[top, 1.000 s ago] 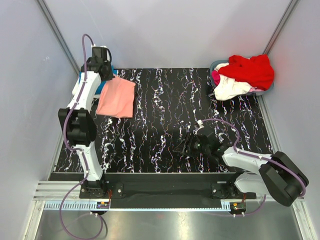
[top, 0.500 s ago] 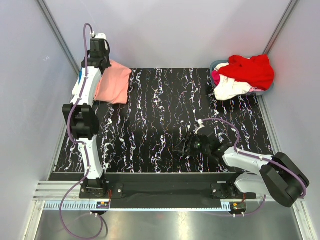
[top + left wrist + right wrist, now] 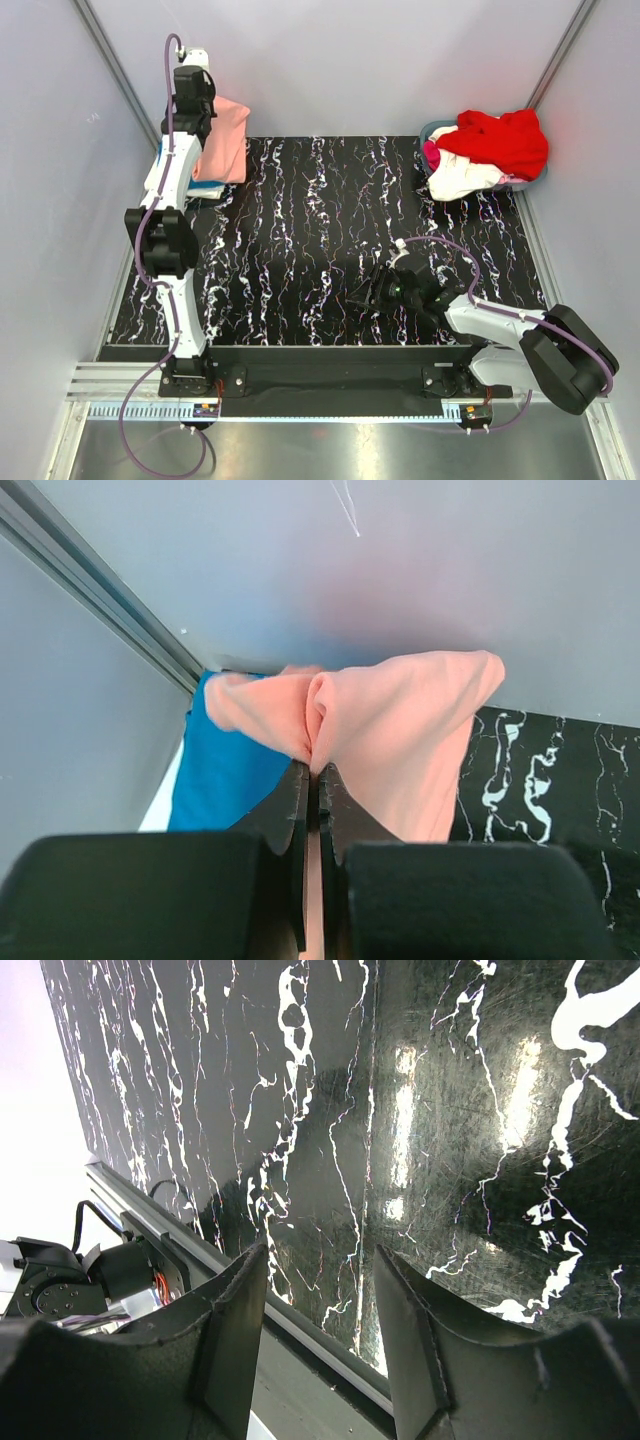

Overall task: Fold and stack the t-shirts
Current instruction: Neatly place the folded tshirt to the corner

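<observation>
I keep moving my left gripper toward the side and let go over the blue t-shirt's uncovered edge (image 3: 218,765), as the salmon-pink t-shirt (image 3: 228,146) is hanging over the bright blue t-shirt.
A salmon-pink t-shirt (image 3: 229,140) hangs folded at the table's far left corner, against the back wall. My left gripper (image 3: 206,118) is shut on its upper edge; in the left wrist view the cloth (image 3: 400,730) bunches between the closed fingertips (image 3: 315,772). A bright blue t-shirt (image 3: 225,770) lies flat just below and to the left of it. My right gripper (image 3: 362,293) rests low over the table's near right part, open and empty (image 3: 320,1250). Red (image 3: 500,140), white (image 3: 465,178) and magenta (image 3: 432,155) t-shirts are piled in a basket.
The grey basket (image 3: 437,128) stands at the far right corner. Grey walls close in the back and both sides. The black marbled table (image 3: 320,220) has a metal rail (image 3: 300,1330) along its near edge, close to my right fingers.
My left arm has carried the salmon-pink shirt up and back toward the far left corner, over the blue shirt. The right arm has stayed put.
</observation>
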Motion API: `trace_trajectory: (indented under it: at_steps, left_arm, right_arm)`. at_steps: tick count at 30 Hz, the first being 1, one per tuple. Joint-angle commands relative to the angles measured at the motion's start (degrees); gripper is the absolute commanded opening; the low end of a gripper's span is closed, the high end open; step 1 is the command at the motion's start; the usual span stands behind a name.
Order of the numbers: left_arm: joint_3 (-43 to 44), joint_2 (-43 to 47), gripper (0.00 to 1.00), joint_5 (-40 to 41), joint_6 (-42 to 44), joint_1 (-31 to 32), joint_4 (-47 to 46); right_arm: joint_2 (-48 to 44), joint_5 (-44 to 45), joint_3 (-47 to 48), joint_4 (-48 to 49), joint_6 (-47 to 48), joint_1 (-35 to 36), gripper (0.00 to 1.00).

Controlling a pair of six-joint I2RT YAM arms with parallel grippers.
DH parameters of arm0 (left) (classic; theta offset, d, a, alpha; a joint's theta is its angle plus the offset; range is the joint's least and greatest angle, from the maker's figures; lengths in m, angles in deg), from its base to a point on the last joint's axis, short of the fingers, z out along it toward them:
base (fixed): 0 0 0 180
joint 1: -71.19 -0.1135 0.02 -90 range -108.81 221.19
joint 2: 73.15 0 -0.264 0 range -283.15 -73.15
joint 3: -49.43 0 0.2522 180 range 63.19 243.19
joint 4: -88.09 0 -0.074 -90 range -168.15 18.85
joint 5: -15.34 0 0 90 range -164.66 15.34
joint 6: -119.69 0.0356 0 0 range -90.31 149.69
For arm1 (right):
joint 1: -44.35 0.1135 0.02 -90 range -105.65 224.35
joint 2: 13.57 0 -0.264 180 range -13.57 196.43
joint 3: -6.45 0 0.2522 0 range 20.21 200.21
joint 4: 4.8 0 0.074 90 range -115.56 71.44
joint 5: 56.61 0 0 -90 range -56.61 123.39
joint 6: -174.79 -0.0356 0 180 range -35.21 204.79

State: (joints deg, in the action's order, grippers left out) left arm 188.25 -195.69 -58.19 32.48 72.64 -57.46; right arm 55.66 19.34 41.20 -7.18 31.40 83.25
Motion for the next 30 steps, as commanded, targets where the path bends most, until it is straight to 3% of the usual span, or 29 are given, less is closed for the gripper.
trace_trajectory:
  at_steps: [1, 6, 12, 19, 30]
  left_arm:
    - [4.2, 1.7, 0.0, 1.1, 3.8, -0.5, -7.3]
    - [-1.7, 5.6, 0.0, -2.3, 5.6, -1.0, -10.7]
    - [-1.3, 5.5, 0.0, -5.2, 6.0, -3.5, -10.6]
    - [-0.8, 0.7, 0.01, -7.4, 5.3, -8.1, -11.6]
    - [3.5, -10.7, 0.1, -8.6, 4.0, -12.1, -13.4]
  right_arm:
    - [-0.9, 1.8, 0.5, 2.9, 0.0, 0.2, 0.53]
    - [-0.9, 1.9, 0.5, 2.7, 0.0, 0.2, 0.53]
    - [-0.8, 1.7, 0.6, 2.4, 0.0, 0.1, 0.53]
    - [-0.8, 1.7, 0.7, 2.0, 0.1, 0.0, 0.53]
    - [0.1, 1.6, 1.3, 1.7, -0.1, -0.1, 0.53]
